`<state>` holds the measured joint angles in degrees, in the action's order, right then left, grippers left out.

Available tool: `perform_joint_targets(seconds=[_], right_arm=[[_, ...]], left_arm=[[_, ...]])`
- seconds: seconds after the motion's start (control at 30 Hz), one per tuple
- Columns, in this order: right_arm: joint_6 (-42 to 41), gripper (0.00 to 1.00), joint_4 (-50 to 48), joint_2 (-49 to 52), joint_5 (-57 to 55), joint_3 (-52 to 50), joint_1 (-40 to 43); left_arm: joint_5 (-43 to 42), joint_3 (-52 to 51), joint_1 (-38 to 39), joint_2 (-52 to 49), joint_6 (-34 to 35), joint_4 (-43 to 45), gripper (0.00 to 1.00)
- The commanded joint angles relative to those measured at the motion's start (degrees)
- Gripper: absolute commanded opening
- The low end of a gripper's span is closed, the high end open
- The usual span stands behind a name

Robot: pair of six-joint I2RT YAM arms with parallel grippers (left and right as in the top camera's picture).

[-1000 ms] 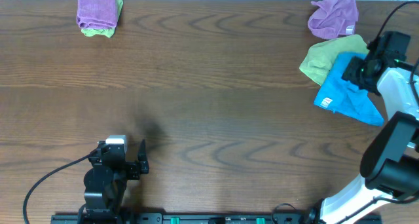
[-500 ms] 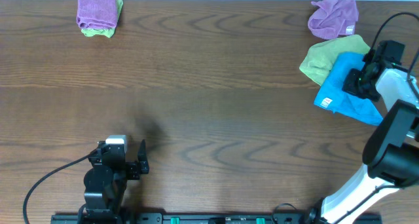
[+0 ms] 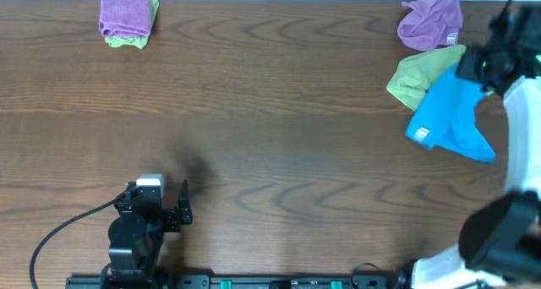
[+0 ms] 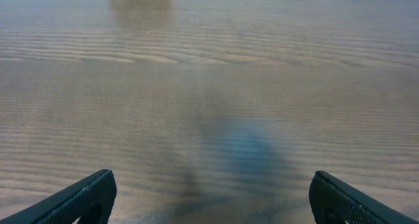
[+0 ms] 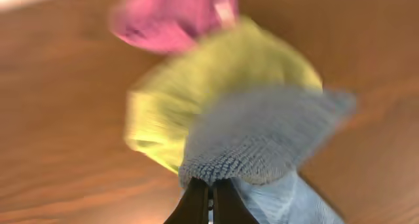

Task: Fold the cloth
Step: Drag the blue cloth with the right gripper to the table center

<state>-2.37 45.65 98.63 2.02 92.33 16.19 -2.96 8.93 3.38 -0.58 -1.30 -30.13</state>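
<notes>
My right gripper has the blue cloth alone [image 3: 452, 111] in its fingers. It should keep going toward the open middle of the table [image 3: 262, 95] and let go of the blue cloth there.
The blue cloth [image 3: 452, 118] lies at the far right of the table, partly over a lime-green cloth [image 3: 420, 74]; its small white tag [image 3: 421, 134] shows at the left corner. My right gripper [image 3: 476, 67] is shut on the cloth's upper edge and lifts it. In the right wrist view the two fingers [image 5: 196, 201] pinch a fold of the blue cloth [image 5: 265, 135] just above the tips of the gripper [image 5: 211, 186]. My left gripper [image 3: 173, 213] rests near the front left, far from the cloth. Its jaws [image 4: 213, 198] stand wide open over bare wood.
A crumpled purple cloth [image 3: 432, 20] sits behind the lime-green one, near the back edge. A folded purple cloth on a green one [image 3: 127, 17] lies at the back left. The right arm's base [image 3: 499, 238] fills the front right corner. A cable [image 3: 59, 230] runs by the left arm.
My right gripper has shut on the blue cloth's upper edge and risen toward the back right, pulling that edge up. The left arm has not moved.
</notes>
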Motion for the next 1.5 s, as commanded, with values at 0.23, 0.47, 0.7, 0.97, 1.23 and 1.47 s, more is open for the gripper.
perform_joint_targets(seconds=[0.23, 0.47, 0.7, 0.97, 1.23, 1.47], right_arm=[[3.37, 0.01, 1.01, -7.32, 14.29, 4.48, -21.38], [14.21, 0.43, 6.08, -3.89, 18.14, 4.46, -35.41], [12.09, 0.99, 9.79, -0.52, 6.12, 4.33, -35.19], [12.55, 0.89, 8.72, 13.35, 13.51, 4.24, -34.73], [14.45, 0.79, 8.33, 19.37, 22.64, 4.24, -36.57], [17.90, 0.81, 7.30, 21.64, 8.44, 4.24, -44.24]], left_arm=[[0.37, -0.76, -0.35, 0.33, 0.44, 0.20, 0.95], [0.37, -0.76, -0.35, 0.31, 0.44, 0.20, 0.95], [0.37, -0.76, -0.35, 0.31, 0.44, 0.20, 0.95], [0.37, -0.76, -0.35, 0.31, 0.44, 0.20, 0.95], [0.37, -0.76, -0.35, 0.31, 0.44, 0.20, 0.96], [0.37, -0.76, -0.35, 0.31, 0.44, 0.20, 0.95]])
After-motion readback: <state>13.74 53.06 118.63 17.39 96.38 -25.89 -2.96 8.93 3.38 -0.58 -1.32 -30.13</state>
